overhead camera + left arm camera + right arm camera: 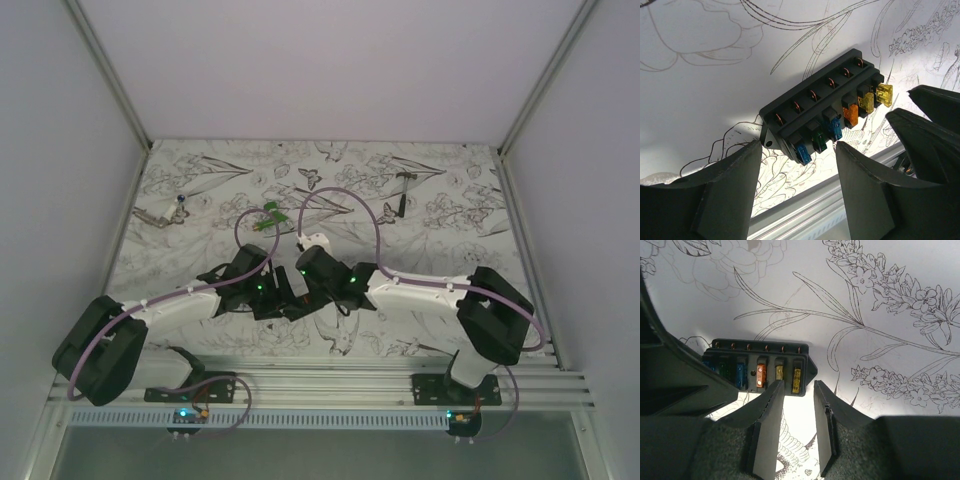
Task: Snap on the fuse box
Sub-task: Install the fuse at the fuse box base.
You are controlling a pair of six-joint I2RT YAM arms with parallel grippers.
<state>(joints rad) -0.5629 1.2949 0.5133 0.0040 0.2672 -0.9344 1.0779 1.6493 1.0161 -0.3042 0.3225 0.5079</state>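
Note:
My right gripper should close its fingers. The end yellow fuse (884, 95) sticks out past the other fuses, so the gripper should then push that fuse (796, 380) into the fuse box.
The fuse box (815, 107) is a black oblong box lying on the flower-printed table with its row of blue, green, orange and yellow fuses exposed. It also shows in the right wrist view (757, 365). My left gripper (799, 150) is open and empty, with its fingers just short of the box's near end. My right gripper (798, 385) is open with a narrow gap, its tips at the box's yellow-fuse end, holding nothing. In the top view both grippers (272, 298) (305, 290) meet at mid-table, and the box shows partly between them.
A small green piece (268, 216) lies behind the left arm. A dark hammer-shaped tool (399, 203) lies at the back right. Another small tool (172, 212) lies at the far left. The aluminium rail (330, 378) runs along the near edge.

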